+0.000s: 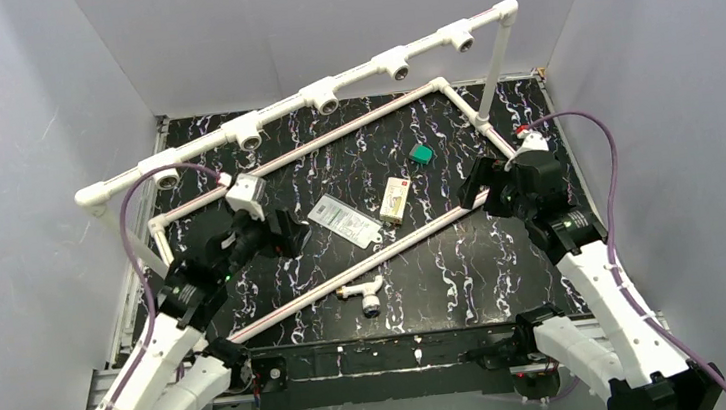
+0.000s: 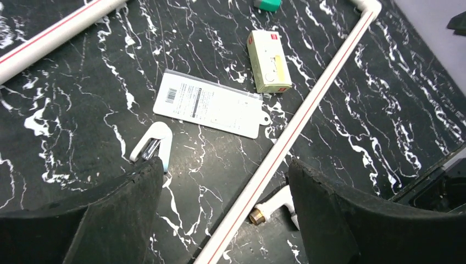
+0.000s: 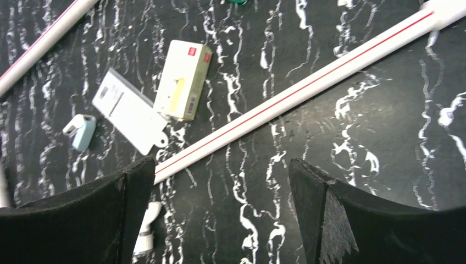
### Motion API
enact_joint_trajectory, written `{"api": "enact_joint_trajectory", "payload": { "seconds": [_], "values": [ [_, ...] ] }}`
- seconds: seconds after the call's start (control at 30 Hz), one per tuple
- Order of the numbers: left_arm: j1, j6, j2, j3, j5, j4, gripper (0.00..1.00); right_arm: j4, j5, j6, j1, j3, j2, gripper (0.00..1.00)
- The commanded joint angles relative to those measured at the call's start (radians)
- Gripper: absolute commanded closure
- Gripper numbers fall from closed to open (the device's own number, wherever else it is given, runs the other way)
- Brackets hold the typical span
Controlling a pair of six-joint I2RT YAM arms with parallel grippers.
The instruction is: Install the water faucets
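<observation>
The water faucet's round cap (image 1: 371, 306) faces away from the diagonal floor pipe, so my right gripper keeps going toward it until its fingers are on both sides of the cap.
One water faucet (image 1: 364, 293), a small white tap with a brass thread, lies on the black marbled table just in front of the diagonal floor pipe (image 1: 374, 257). It also shows in the left wrist view (image 2: 273, 205), partly behind my right-hand finger, and at the lower left of the right wrist view (image 3: 147, 225). My left gripper (image 1: 280, 235) is open and empty, hovering above the table behind that pipe. My right gripper (image 1: 483, 189) is open and empty, over the pipe's right end. The raised rail (image 1: 328, 94) has several empty tee sockets.
A yellowish box (image 1: 395, 200), a flat plastic packet (image 1: 344, 219) and a small green piece (image 1: 421, 153) lie inside the white floor pipe frame (image 1: 332, 138). A small white and pale blue item (image 2: 154, 142) lies near my left gripper. Grey walls enclose the table.
</observation>
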Motion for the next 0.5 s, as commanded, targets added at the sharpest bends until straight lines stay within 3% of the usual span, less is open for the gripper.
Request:
{"api": "enact_joint_trajectory", "payload": {
  "seconds": [0.0,0.47],
  "values": [
    [-0.003,-0.057,-0.149,-0.039,-0.058,-0.033,0.18,-0.085,-0.127,0.066,0.002,0.072,0.034,0.01],
    [-0.002,-0.110,-0.211,-0.055,-0.183,-0.088,0.19,-0.121,-0.237,0.043,0.002,0.001,0.086,0.01]
  ]
}}
